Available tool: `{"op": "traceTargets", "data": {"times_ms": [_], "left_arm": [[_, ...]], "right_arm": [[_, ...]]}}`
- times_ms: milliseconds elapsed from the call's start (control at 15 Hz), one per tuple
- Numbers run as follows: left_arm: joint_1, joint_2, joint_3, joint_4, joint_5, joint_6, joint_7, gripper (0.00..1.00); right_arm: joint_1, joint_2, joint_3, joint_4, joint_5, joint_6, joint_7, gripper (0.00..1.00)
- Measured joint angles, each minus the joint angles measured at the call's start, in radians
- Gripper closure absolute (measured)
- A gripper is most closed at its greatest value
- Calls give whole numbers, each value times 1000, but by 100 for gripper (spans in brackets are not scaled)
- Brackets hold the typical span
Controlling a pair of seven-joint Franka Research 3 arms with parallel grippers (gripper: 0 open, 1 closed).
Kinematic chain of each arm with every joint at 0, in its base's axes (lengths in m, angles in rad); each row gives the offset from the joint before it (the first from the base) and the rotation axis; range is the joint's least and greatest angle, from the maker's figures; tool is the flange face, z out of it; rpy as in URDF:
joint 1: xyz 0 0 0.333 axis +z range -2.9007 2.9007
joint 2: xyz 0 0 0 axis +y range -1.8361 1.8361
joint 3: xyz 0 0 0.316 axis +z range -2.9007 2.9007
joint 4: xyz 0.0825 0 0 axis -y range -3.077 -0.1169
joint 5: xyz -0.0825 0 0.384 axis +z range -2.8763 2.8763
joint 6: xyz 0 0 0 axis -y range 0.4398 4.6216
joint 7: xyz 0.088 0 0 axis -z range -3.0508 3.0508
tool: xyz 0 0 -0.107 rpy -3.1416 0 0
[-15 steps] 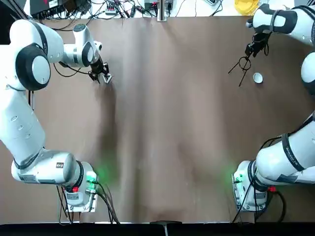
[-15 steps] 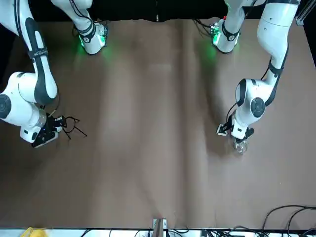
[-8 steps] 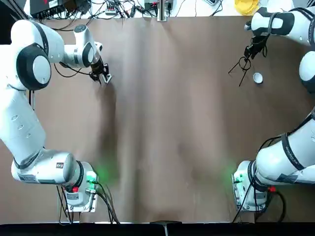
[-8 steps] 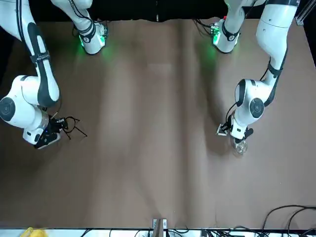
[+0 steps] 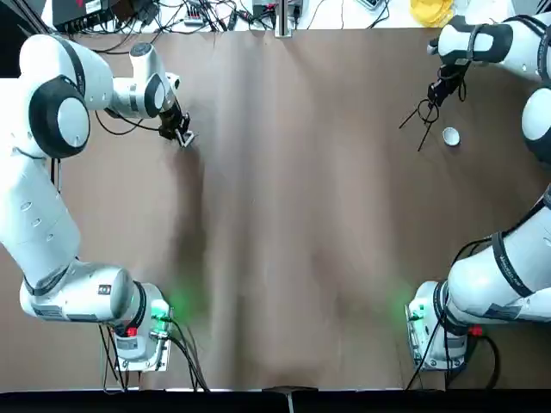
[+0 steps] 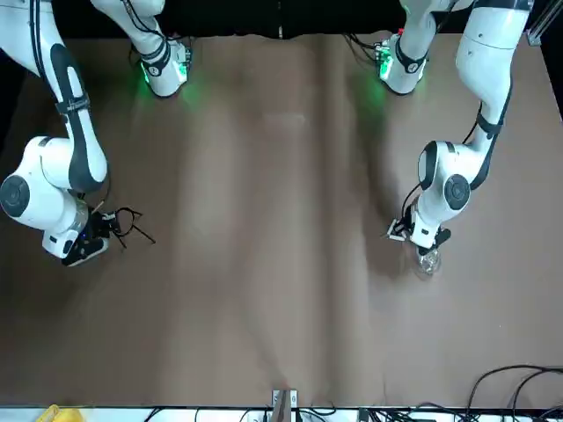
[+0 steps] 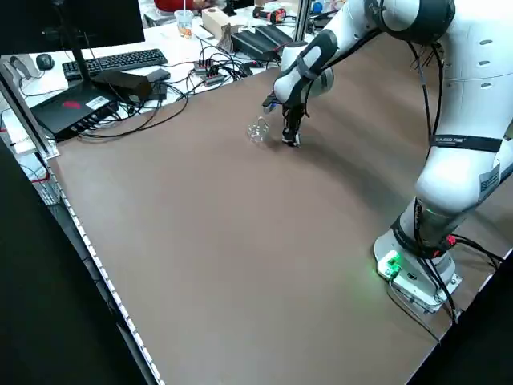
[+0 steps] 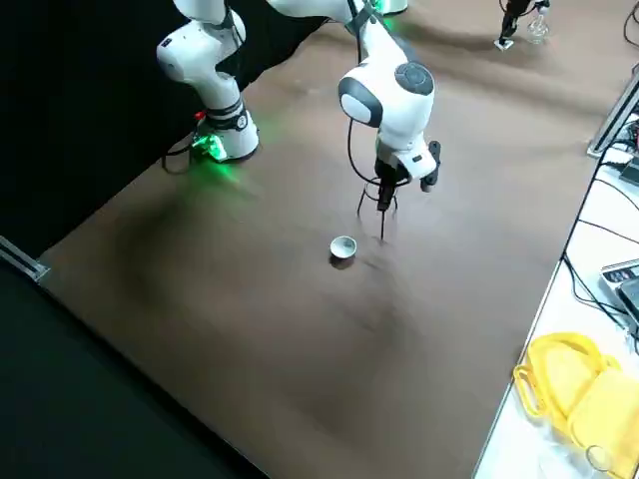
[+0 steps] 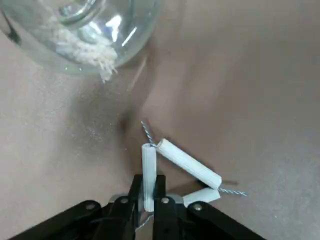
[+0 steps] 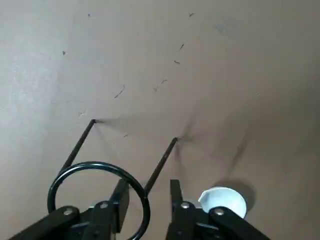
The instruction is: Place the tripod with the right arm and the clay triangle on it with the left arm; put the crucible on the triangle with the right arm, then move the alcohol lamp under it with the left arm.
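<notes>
The black wire tripod (image 6: 132, 224) will come away alone when the robot carries it, because the white crucible (image 10: 223, 201) sits outside the tripod's ring and legs.
The black wire tripod (image 5: 422, 116) stands at the far right of the table, its legs on the cloth. My right gripper (image 5: 441, 89) is over its ring (image 10: 97, 192), open, with the ring's near edge between the jaws. The white crucible (image 5: 450, 135) sits just beside the tripod (image 8: 382, 205), also visible as a white crucible (image 10: 222, 200) in the right wrist view. At the far left my left gripper (image 5: 181, 133) is shut on one rod of the clay triangle (image 9: 185, 162), low over the table. The glass alcohol lamp (image 9: 85, 30) stands right next to it.
Cables, a keyboard and boxes lie on the bench beyond the table's far edge (image 7: 120, 80). A yellow object (image 8: 569, 384) lies off the table near the tripod's corner. Both arm bases (image 5: 138, 331) stand at the near edge.
My right gripper has shifted slightly over the tripod's ring. The left gripper has barely moved, but has closed on the clay triangle.
</notes>
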Motion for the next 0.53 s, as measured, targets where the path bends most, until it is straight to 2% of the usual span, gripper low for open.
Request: {"op": "traceTargets", "data": {"times_ms": [533], "left_arm": [[2, -11, 1, 14, 0, 0, 0, 87]], "right_arm": [[-1, 0, -2, -11, 0, 1, -1, 65]]}}
